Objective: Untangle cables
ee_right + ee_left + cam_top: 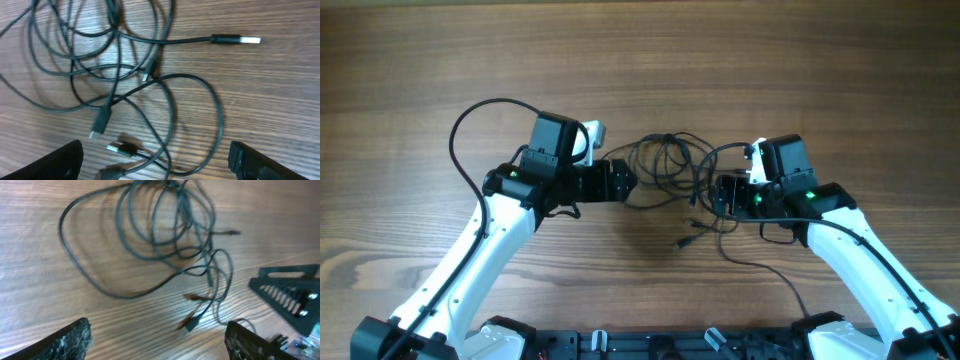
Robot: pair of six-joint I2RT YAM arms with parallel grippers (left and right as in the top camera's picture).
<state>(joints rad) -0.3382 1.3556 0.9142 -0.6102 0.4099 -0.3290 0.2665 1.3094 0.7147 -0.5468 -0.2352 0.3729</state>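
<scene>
The black loops go over one another (pixel 186 210), so the cables (pixel 145 257) will rise together in an arched bundle when I lift them.
The cables (pixel 670 165) lie as a tangle of thin black loops with metal-tipped plugs on the wooden table between my two arms. My left gripper (pixel 620 182) sits at the tangle's left edge, open and empty; its fingers (pixel 157 340) frame bare wood, with the loops (pixel 160 235) ahead and a plug (pixel 189 325) near the right finger. My right gripper (pixel 723 195) sits at the tangle's right edge, open; its fingers (pixel 155 160) straddle a cable loop (pixel 200 125) and two small plugs (pixel 117 148) without closing on them.
A loose cable end with a plug (pixel 685 240) trails toward the table front. A long plug (pixel 235 39) points right. The right gripper's finger (pixel 290 295) shows in the left wrist view. Thicker arm wiring (pixel 470 130) arcs at the left.
</scene>
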